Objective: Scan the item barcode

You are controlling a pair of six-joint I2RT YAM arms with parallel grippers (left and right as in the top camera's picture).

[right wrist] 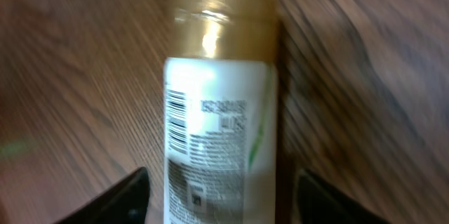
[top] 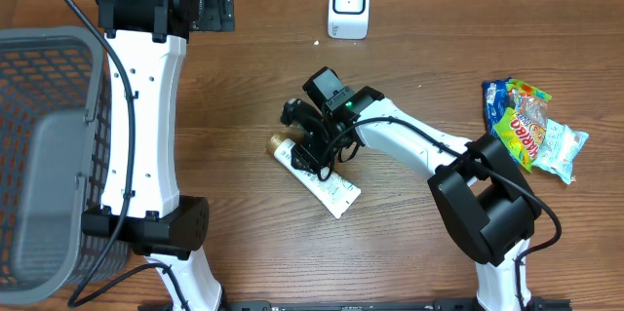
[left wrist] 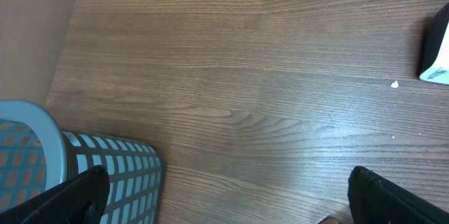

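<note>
The white tube (top: 330,189) is slanted away from the scanner, so next my right gripper grabs it just below the gold cap (top: 286,153) and first turns the cap to the scanner.
A white tube (top: 320,179) with a gold cap (top: 280,142) lies flat on the wooden table near its middle. My right gripper (top: 314,150) hangs low over the tube's cap end. In the right wrist view the tube (right wrist: 217,112) runs between the two dark fingers (right wrist: 130,192), with a gap on each side, so the right gripper (right wrist: 223,182) is open. Printed text and a barcode (right wrist: 177,112) face up on the tube. A white scanner (top: 349,5) stands at the back of the table. My left gripper (left wrist: 228,178) is open and holds nothing, near the back left.
A grey mesh basket (top: 49,155) fills the left side, and its rim (left wrist: 42,122) shows under the left wrist. Colourful snack bags (top: 531,126) lie at the right. The scanner's edge (left wrist: 438,48) shows at the right of the left wrist view.
</note>
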